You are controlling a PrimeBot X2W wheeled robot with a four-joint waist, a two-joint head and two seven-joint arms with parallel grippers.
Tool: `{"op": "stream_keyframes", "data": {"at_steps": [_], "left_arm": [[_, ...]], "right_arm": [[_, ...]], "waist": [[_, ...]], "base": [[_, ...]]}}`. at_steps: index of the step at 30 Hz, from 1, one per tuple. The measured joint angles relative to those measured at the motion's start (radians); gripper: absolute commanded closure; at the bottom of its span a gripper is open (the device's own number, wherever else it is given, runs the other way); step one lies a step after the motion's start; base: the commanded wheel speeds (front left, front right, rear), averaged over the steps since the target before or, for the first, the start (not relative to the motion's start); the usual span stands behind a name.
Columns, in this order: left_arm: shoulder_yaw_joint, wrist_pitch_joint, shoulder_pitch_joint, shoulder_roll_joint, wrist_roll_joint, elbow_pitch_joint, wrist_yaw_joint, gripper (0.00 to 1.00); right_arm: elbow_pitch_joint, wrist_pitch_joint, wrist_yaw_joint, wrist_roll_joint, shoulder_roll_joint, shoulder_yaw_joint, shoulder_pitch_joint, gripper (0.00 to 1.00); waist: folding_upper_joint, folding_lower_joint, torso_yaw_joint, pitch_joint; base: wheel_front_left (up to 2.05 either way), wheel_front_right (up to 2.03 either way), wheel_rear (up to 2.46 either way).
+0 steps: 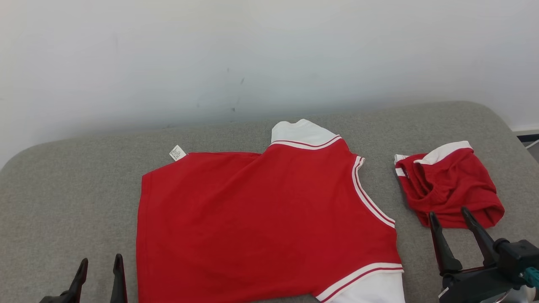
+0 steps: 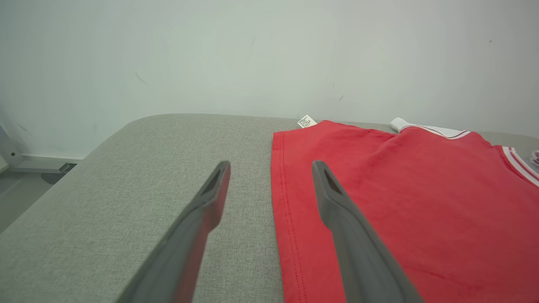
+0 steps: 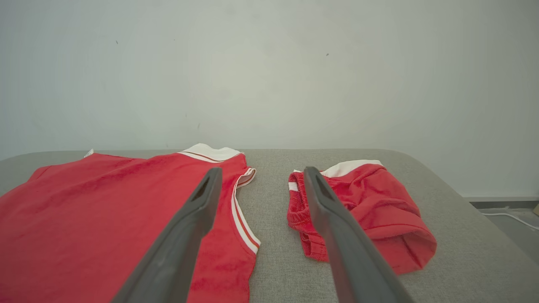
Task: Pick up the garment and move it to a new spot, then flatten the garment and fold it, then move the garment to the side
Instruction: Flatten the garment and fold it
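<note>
My gripper will carry the red garment's hem inward. The red garment lies spread flat (image 1: 247, 217), so its near side (image 1: 222, 288) will fold over while the garment's far side stays in place.
A red garment (image 1: 261, 219) with white, red-striped trim lies spread flat on the grey padded table (image 1: 63, 189), its collar toward the right and a white label at its far left corner. In the left wrist view the garment's (image 2: 400, 202) hem runs just between my fingers. My left gripper (image 1: 100, 267) stands open at the lower left, beside the garment's left hem, holding nothing. My right gripper (image 1: 448, 214) is open at the lower right, fingers pointing up beside a smaller red piece. In the right wrist view the garment (image 3: 105, 219) lies left of that gripper (image 3: 261, 173).
A smaller folded red piece (image 1: 448, 185) with white trim lies on the table to the right; it also lies just behind the right finger in the right wrist view (image 3: 370, 210). A pale wall (image 1: 252, 54) stands close behind the table. Floor and a cable show past the right edge.
</note>
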Motion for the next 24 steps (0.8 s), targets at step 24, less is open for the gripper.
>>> {"op": "stream_keyframes", "data": {"at_steps": [24], "left_arm": [[0.012, -0.001, 0.019, -0.028, 0.074, -0.042, 0.0, 0.0]], "right_arm": [[0.012, -0.007, 0.002, -0.046, 0.016, -0.009, 0.023, 0.0]], "waist": [[0.0, 0.0001, 0.012, 0.006]], "base": [[0.0, 0.0, 0.0]]}}
